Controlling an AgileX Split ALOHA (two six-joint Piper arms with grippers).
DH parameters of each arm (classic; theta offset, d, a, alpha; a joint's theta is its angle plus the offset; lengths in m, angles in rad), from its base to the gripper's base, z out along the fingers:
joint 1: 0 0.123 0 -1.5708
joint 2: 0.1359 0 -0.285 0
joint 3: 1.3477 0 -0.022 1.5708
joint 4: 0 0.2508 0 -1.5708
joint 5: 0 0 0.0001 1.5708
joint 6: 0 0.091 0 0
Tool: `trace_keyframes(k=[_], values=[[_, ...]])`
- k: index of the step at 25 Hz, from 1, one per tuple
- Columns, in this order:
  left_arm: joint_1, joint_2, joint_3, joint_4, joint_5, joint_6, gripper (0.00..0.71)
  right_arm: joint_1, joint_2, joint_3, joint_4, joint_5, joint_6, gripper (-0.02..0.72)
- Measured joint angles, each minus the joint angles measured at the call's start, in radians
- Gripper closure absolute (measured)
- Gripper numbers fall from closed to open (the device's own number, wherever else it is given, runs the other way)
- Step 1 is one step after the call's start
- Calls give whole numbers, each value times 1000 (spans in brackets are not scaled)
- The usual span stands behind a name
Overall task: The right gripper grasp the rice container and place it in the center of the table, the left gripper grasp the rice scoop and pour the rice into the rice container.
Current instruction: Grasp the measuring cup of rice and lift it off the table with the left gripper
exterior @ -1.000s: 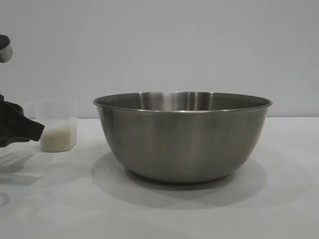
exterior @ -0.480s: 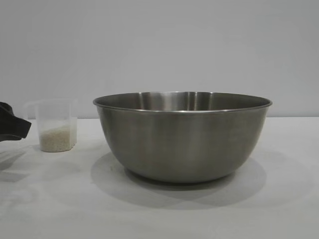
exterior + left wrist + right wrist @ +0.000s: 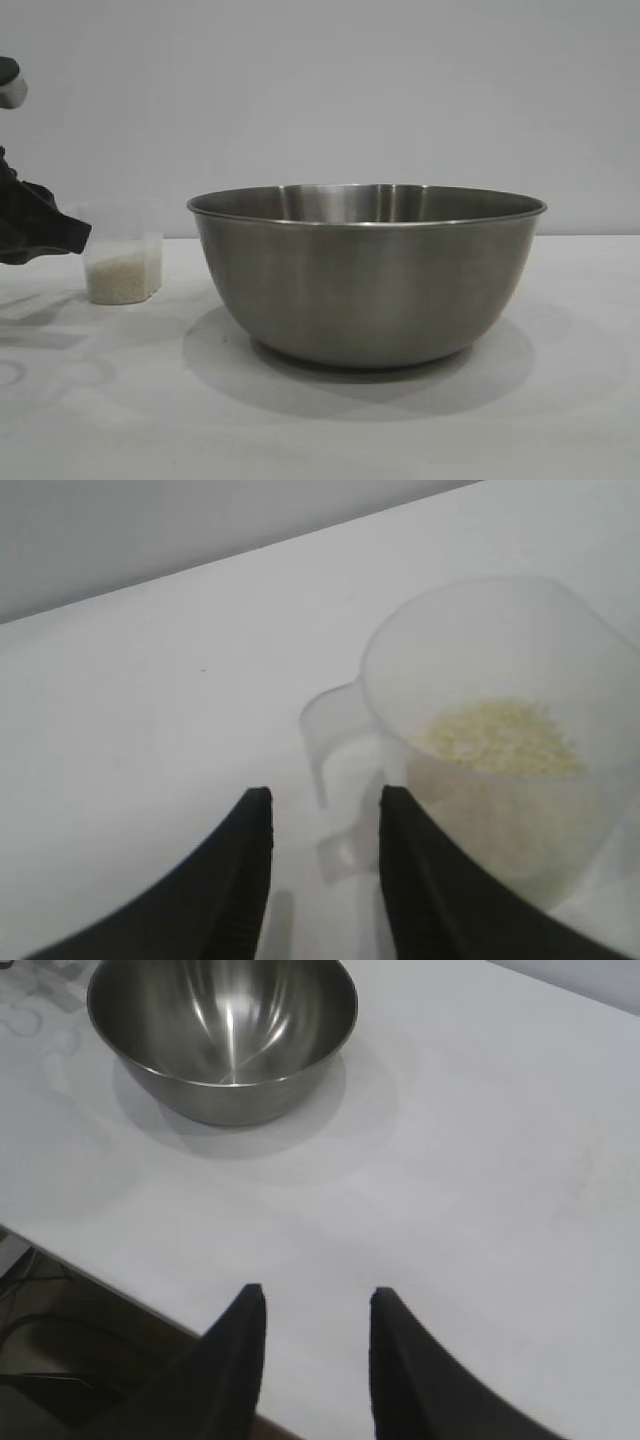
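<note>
My gripper will leave the scoop empty when it pours. The rice (image 3: 117,281) lies loose and shallow under the scoop's wide opening (image 3: 120,205), so it will slide out.
The rice container (image 3: 366,272), a big steel bowl, stands on the white table (image 3: 560,420) at the middle; it also shows in the right wrist view (image 3: 222,1035) and looks empty. The rice scoop (image 3: 122,252), a clear plastic cup, stands to its left with rice (image 3: 118,277) in its bottom. My left gripper (image 3: 60,236) is open right beside the scoop. In the left wrist view the gripper (image 3: 320,805) has its jaws either side of the scoop's handle (image 3: 340,780), apart from it; the rice (image 3: 500,740) lies in the cup. My right gripper (image 3: 312,1300) is open and empty, far back from the bowl near the table's edge.
A plain grey wall stands behind the table. The table's edge (image 3: 90,1270) runs close under my right gripper, with dark cables below it.
My left gripper drew back to the left and then came in again toward the scoop. The scoop sits a little farther right than before. The bowl has not moved.
</note>
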Motion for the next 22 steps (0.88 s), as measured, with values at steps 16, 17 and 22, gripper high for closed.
trace_keyframes(k=[16,17,22], values=[[10,1,-29,9,0,1,505,0,-2,0,0,0,0,488],[10,1,-30,16,0,1,505,0,-2,0,0,0,0,488],[10,1,-53,21,0,1,505,0,-2,0,0,0,0,488]])
